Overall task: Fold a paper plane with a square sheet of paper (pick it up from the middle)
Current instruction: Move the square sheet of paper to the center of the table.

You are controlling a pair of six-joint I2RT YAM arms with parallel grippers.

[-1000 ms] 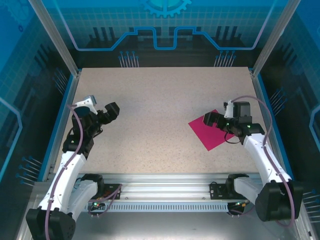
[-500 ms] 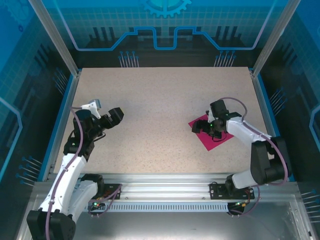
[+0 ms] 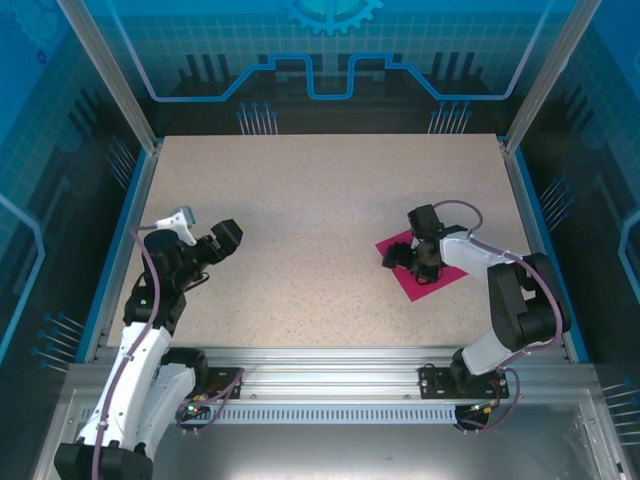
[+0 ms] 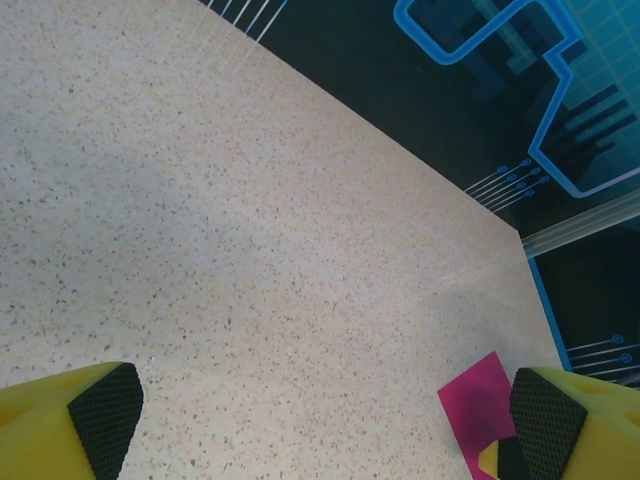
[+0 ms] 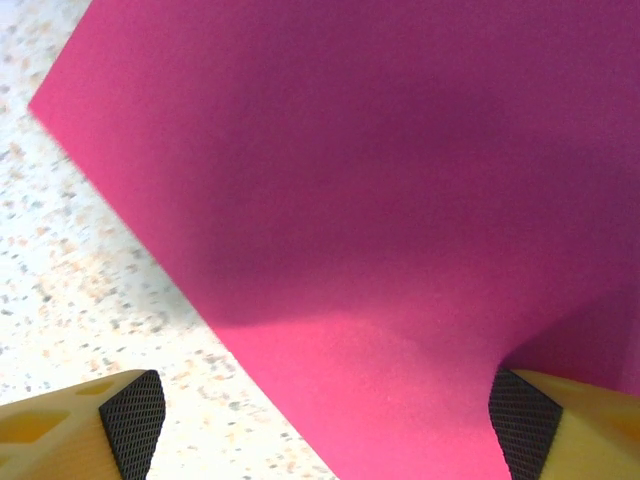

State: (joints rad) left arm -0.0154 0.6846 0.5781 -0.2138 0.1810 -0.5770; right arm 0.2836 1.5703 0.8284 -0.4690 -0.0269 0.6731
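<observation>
My left gripper is far from the magenta-pink paper (image 3: 424,288), which lies like a diamond, so next my right gripper slides the paper toward the table's middle (image 3: 362,266) and turns it square.
The square sheet of paper (image 3: 432,286) is magenta-pink and lies flat on the speckled table at the right, turned like a diamond. My right gripper (image 3: 412,262) is down over its middle and hides that part from above. In the right wrist view the paper (image 5: 380,200) spreads between the wide-open jaws of the right gripper (image 5: 328,425). One pad stands at the paper's right part and the other over bare table beside its left edge. My left gripper (image 3: 225,240) hangs open over the table's left side, far from the paper (image 4: 480,410), with nothing between its fingers (image 4: 105,425).
The speckled table (image 3: 320,200) is bordered by blue rails and aluminium posts, with a dark patterned back wall (image 3: 320,70). The arms' mounting rail (image 3: 320,365) runs along the near edge.
My right gripper has swung left and come down onto the middle of the paper, its arm folding in. The left gripper shifted only slightly.
</observation>
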